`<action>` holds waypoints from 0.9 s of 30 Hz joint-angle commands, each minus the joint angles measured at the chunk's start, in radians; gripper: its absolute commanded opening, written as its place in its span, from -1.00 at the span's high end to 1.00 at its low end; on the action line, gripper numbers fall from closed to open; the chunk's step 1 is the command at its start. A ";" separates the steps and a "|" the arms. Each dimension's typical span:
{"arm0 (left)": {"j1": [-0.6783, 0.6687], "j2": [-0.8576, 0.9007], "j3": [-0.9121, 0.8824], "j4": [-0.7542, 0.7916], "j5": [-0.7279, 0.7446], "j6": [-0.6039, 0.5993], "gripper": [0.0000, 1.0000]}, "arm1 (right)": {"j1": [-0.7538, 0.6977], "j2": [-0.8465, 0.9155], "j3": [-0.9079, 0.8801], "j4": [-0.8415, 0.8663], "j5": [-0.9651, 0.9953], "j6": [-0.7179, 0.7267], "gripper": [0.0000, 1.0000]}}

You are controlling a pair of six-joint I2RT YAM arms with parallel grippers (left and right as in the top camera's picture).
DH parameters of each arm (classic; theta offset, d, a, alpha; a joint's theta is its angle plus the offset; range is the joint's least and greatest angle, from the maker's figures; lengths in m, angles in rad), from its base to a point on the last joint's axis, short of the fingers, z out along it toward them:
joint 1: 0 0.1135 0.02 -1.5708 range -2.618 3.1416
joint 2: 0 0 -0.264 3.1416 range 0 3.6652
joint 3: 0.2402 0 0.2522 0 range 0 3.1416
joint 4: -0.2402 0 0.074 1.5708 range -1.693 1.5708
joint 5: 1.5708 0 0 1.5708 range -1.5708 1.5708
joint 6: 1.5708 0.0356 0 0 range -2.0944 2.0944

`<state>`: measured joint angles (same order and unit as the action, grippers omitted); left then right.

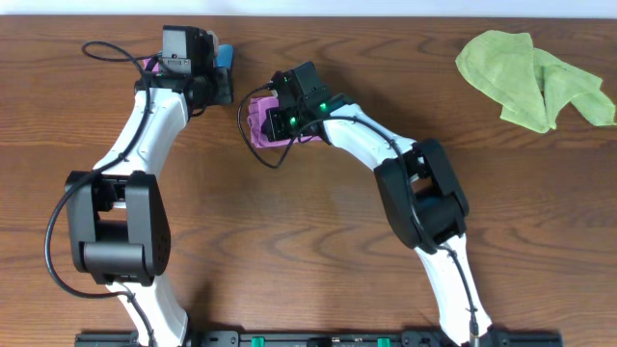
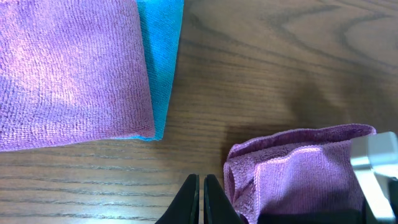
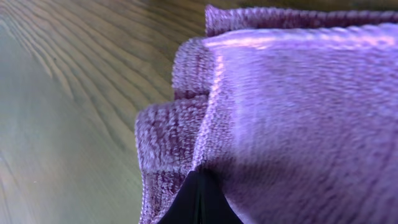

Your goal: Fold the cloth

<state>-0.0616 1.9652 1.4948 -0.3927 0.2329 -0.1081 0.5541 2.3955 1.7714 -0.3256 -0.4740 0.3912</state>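
Observation:
My right gripper should back off, because it reaches across the purple cloth to its layered edge (image 1: 254, 118) beside my left gripper. My left gripper should then take that edge (image 1: 258, 142).
A purple cloth (image 1: 258, 123) lies partly folded and bunched on the wooden table, left of centre. It also shows in the left wrist view (image 2: 298, 168) and fills the right wrist view (image 3: 292, 112). My right gripper (image 1: 273, 121) is shut on a fold of this cloth (image 3: 199, 186). My left gripper (image 1: 224, 89) is shut and empty (image 2: 203, 194), well above the table to the left of the purple cloth, not touching it.
A folded purple cloth (image 2: 68, 68) lies on a folded blue cloth (image 2: 163, 56) at the back left, under my left wrist (image 1: 225, 54). A crumpled green cloth (image 1: 535, 77) lies at the back right.

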 commanded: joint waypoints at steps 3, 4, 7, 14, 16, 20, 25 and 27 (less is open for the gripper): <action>0.005 -0.007 0.012 -0.004 0.004 -0.004 0.89 | -0.003 0.020 0.014 0.015 -0.005 -0.006 0.97; 0.005 -0.007 0.012 -0.004 0.004 -0.004 0.88 | -0.006 0.019 0.015 0.024 -0.026 -0.003 0.98; 0.007 -0.007 0.012 -0.003 0.004 -0.004 0.88 | -0.019 0.019 0.041 0.039 -0.096 0.010 0.92; 0.023 -0.007 0.012 -0.003 0.005 -0.005 0.88 | -0.065 0.018 0.201 0.013 -0.237 0.015 -0.22; 0.028 -0.007 0.012 -0.003 0.005 -0.005 0.88 | -0.076 0.017 0.246 -0.034 -0.237 0.001 -0.47; 0.045 -0.007 0.012 -0.005 0.045 -0.012 0.48 | -0.101 0.017 0.348 -0.186 -0.235 -0.068 -0.62; 0.064 -0.007 0.011 -0.042 0.142 -0.011 -0.41 | -0.147 0.017 0.512 -0.480 -0.128 -0.186 -0.88; 0.064 -0.007 0.011 -0.071 0.168 -0.004 -0.81 | -0.167 0.017 0.587 -0.615 -0.032 -0.238 -0.92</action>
<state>-0.0006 1.9652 1.4948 -0.4400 0.3321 -0.1150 0.4206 2.4004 2.2681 -0.8608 -0.6254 0.2638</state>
